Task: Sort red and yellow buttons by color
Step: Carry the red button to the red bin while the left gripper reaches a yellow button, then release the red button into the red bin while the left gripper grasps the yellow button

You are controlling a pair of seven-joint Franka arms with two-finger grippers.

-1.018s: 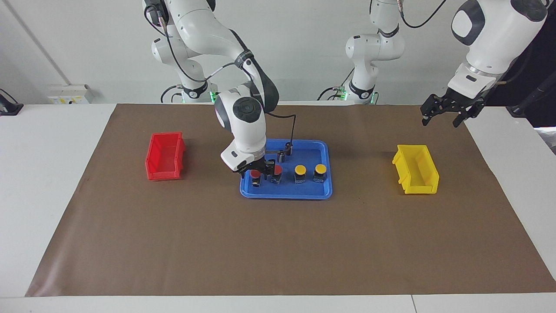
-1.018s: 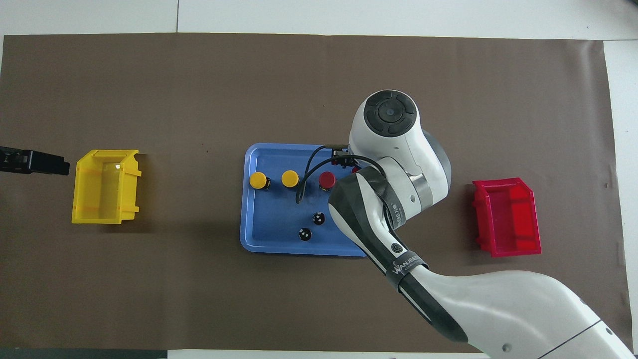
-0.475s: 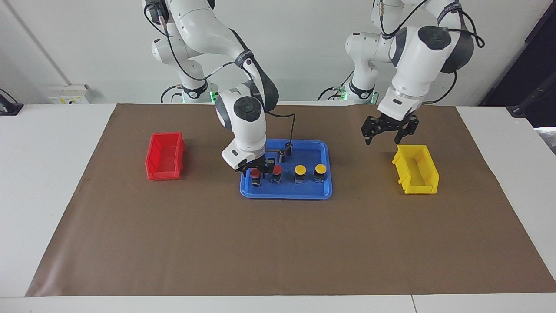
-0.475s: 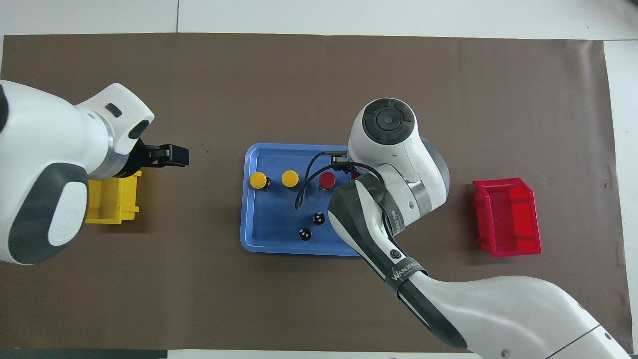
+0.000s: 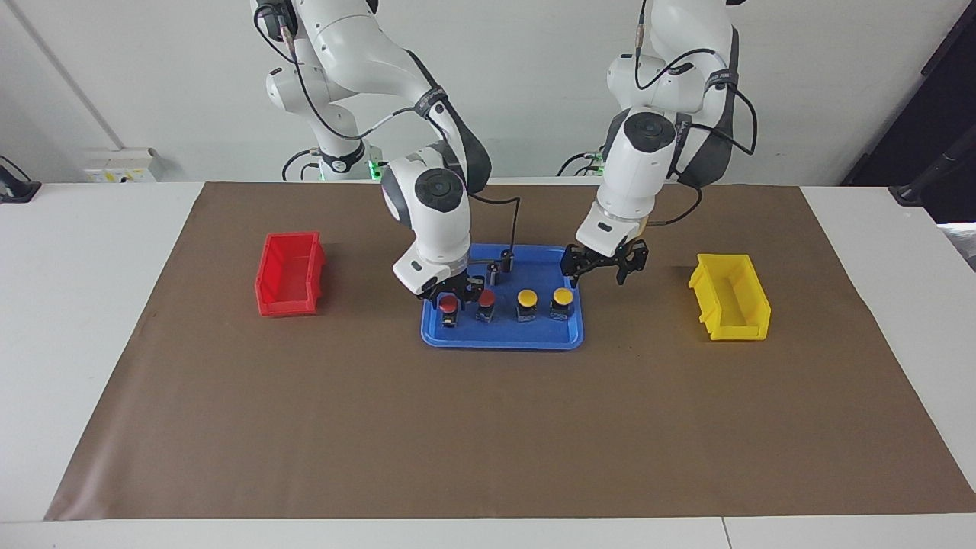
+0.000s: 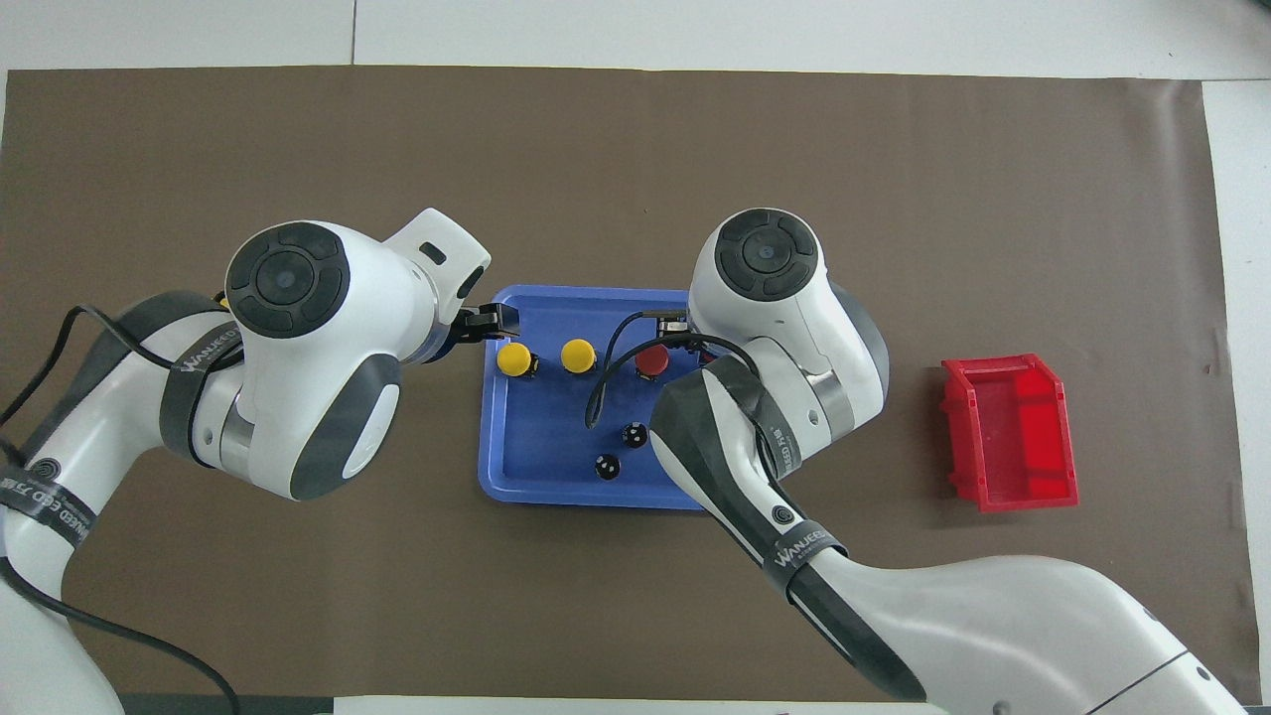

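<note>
My gripper will put the end yellow button (image 6: 514,359) in the yellow bin, and the button should end up standing there with its cap up, because it has a blocky black base (image 6: 532,363) under the cap to stand on.
A blue tray (image 5: 503,341) (image 6: 536,477) holds a row of buttons: two yellow ones (image 5: 563,296) (image 5: 526,297) (image 6: 513,359) (image 6: 578,356) and two red ones (image 5: 486,299) (image 5: 449,305). My right gripper (image 5: 451,296) is over the tray, still above the red button at the right arm's end of the row. In the overhead view the right wrist hides that button, and only the other red button (image 6: 651,359) shows fully. My left gripper (image 5: 602,267) (image 6: 487,323) hangs open and holds nothing, over the tray's rim beside the end yellow button.
A red bin (image 5: 290,274) (image 6: 1008,432) stands toward the right arm's end of the brown mat. A yellow bin (image 5: 730,297) stands toward the left arm's end. Two dark cylinders (image 6: 635,434) (image 6: 608,467) stand in the tray, nearer to the robots than the buttons.
The left arm swung in from past the yellow bin to the tray's rim, its gripper staying open. The right gripper stayed at the end red button and its jaws narrowed.
</note>
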